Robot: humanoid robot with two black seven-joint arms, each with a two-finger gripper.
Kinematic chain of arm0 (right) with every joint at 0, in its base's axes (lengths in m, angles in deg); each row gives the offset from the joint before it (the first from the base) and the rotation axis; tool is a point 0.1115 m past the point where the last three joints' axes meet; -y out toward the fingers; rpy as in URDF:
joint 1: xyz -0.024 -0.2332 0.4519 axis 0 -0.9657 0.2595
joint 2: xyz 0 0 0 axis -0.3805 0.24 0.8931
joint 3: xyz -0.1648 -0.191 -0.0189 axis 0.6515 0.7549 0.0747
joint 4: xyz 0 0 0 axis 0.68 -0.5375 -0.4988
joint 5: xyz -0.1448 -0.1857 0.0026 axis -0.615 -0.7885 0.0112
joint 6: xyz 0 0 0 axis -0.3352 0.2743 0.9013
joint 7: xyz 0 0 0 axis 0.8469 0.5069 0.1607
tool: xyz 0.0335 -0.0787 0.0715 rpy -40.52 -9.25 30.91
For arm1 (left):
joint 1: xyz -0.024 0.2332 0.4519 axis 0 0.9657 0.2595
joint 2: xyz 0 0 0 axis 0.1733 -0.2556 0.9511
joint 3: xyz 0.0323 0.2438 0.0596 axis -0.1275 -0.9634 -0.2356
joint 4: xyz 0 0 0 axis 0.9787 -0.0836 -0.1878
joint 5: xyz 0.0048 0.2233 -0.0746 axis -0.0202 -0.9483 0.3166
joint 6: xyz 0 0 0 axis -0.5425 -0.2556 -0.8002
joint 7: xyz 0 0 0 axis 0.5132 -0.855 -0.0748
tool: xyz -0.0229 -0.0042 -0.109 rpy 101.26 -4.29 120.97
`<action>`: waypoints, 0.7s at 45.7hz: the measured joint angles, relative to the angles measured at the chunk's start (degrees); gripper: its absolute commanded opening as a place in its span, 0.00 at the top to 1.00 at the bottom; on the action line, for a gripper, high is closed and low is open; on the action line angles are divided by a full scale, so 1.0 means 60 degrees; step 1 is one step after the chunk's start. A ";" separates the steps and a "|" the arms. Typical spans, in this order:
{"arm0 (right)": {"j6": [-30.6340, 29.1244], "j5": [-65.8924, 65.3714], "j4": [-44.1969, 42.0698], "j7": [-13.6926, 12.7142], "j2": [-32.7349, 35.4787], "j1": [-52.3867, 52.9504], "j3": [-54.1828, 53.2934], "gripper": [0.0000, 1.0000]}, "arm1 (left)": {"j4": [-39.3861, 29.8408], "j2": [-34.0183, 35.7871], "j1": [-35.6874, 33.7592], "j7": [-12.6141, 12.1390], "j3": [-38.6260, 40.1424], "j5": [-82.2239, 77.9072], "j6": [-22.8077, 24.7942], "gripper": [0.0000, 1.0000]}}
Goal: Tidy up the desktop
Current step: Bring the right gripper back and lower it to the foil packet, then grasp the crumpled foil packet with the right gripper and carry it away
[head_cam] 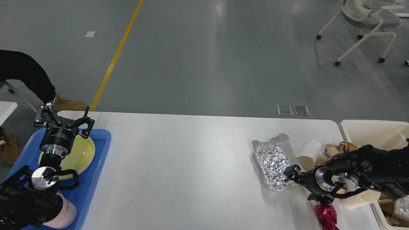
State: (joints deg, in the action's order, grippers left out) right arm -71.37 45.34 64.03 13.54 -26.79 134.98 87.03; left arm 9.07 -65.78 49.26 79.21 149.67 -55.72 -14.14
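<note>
The paper cup is on its side and has clean white desktop (299, 138) around it, so the robot should expect an empty cup when it lifts it.
The white desktop (179, 166) carries litter at its right end: a silver foil bag (273, 159), a paper cup lying on its side (310, 151), crumpled brown paper (335, 148), a second paper cup (362, 198) mostly hidden under my right arm, and a red foil scrap (326, 214). My right gripper (302, 186) is low over the table at the foil bag's near right corner. It is open, and its upper finger touches the bag's edge. My left gripper (62, 117) is open and empty above the far edge of the blue tray (97, 166).
The blue tray holds a yellow plate (83, 150) and a pink cup (66, 212). A beige bin (374, 132) with paper and foil inside stands at the table's right end. A person's leg and boot (68, 103) are beyond the left corner. An office chair (364, 19) stands far right.
</note>
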 measured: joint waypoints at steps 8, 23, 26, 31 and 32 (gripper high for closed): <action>0.0197 -0.0002 0.0047 0.0006 -0.0105 -0.0078 -0.0011 1.00 | 0.0001 0.0000 0.0000 0.0000 0.0000 0.0001 0.0000 0.04; -0.0527 -0.0017 0.0239 -0.0039 0.0085 0.0573 0.0004 1.00 | 0.0001 0.0000 0.0000 -0.0001 0.0000 0.0001 0.0000 0.04; -0.0620 -0.0018 0.0303 -0.0039 0.0148 0.0712 -0.0008 1.00 | 0.0001 0.0000 0.0000 -0.0001 0.0000 0.0001 0.0000 0.04; -0.0660 -0.0018 0.0459 -0.0021 0.0213 0.0910 -0.0037 1.00 | 0.0001 0.0000 0.0000 -0.0001 0.0000 0.0001 0.0000 0.04; -0.0661 -0.0018 0.0484 -0.0015 0.0227 0.0943 -0.0055 1.00 | 0.0001 0.0000 0.0000 -0.0001 0.0000 0.0001 0.0000 0.04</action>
State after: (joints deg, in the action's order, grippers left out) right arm -75.34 45.23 66.93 13.46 -25.43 140.64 86.69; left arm 9.08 -65.78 49.26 79.21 149.67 -55.71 -14.14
